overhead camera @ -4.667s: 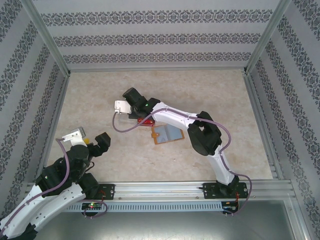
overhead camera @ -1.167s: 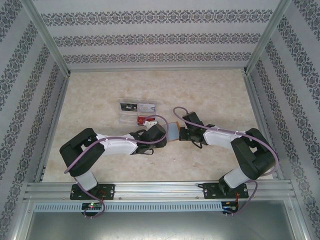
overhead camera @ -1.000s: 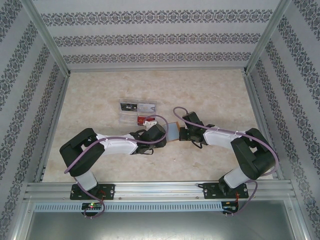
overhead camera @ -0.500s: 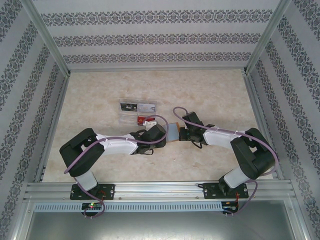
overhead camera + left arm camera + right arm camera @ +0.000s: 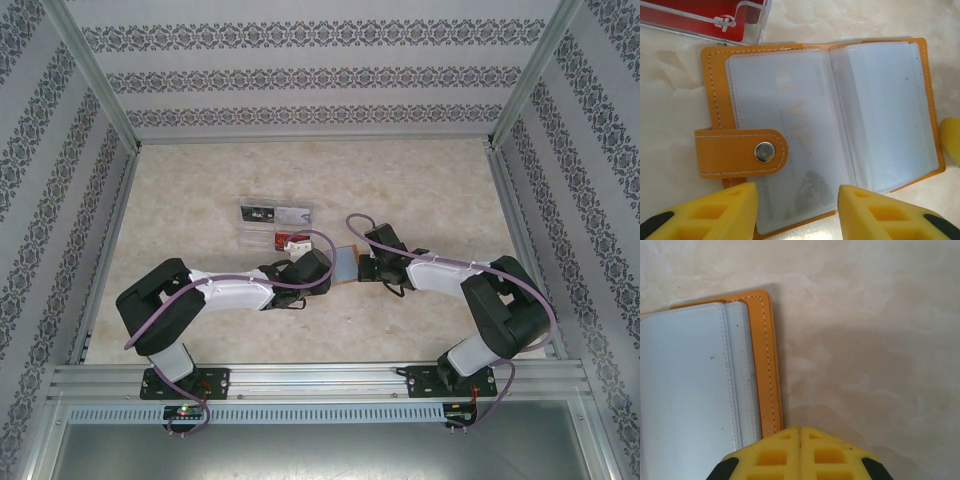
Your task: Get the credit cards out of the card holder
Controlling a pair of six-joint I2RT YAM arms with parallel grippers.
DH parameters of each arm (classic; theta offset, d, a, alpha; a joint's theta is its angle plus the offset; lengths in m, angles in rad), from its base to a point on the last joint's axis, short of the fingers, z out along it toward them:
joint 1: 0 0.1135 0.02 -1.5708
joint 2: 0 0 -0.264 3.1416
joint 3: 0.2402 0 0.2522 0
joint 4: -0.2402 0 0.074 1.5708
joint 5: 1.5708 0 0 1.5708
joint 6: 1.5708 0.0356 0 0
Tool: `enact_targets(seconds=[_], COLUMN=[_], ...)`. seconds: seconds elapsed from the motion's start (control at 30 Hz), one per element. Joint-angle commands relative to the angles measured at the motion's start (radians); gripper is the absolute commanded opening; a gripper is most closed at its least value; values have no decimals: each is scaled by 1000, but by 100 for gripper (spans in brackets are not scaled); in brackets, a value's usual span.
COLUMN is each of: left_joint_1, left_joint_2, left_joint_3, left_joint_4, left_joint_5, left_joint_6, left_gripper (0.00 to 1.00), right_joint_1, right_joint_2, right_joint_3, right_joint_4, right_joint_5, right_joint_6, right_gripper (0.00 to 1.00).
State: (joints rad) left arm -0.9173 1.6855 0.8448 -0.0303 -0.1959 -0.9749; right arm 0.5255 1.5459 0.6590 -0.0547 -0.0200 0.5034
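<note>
A cloudy page lies over the VIP card (image 5: pixel 795 120), so the robot's left gripper should flip that page onto the facing page (image 5: pixel 890 110) before the right gripper pulls the card out.
The card holder (image 5: pixel 820 125) lies open on the table, orange with clear pockets and a snap strap (image 5: pixel 740 152) folded over its left page. A pale card marked VIP (image 5: pixel 790 125) sits in the left pocket. My left gripper (image 5: pixel 797 210) is open, its yellow fingers (image 5: pixel 725 210) straddling the holder's near edge with nothing held. My right gripper (image 5: pixel 799 432) is shut, its tips at the holder's orange edge (image 5: pixel 767 365). From above, the holder (image 5: pixel 347 262) lies between the left gripper (image 5: pixel 328 266) and the right gripper (image 5: pixel 364 268).
Cards lie in a clear case on the table behind the left gripper: a black one, a grey one, and in front of them a red one (image 5: pixel 296 240), which (image 5: pixel 705 15) lies just beyond the holder. Patterned walls and metal rails (image 5: pixel 320 378) ring the table.
In the last second the left arm's elbow eased slightly left; the grippers and holder stayed put. Since the oldest frame both arms came to the holder.
</note>
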Motion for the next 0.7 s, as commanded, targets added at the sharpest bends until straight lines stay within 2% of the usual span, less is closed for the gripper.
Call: enact_targets(seconds=[0.0, 0.3, 0.67], left_joint_1=[-13, -12, -14], left_joint_2=[21, 73, 39], left_joint_3=[6, 44, 36], left_joint_4=[-45, -70, 69], left_joint_5=[-22, 2, 79], left_joint_6=[-19, -23, 84], left_gripper=[47, 46, 49], right_joint_1=[-7, -7, -7], right_joint_2=[17, 17, 20], right_joint_3=[4, 4, 5], right_joint_4=[10, 12, 19], right_joint_5=[-17, -23, -38], right_joint_6=[20, 20, 20], right_gripper=[0, 0, 0])
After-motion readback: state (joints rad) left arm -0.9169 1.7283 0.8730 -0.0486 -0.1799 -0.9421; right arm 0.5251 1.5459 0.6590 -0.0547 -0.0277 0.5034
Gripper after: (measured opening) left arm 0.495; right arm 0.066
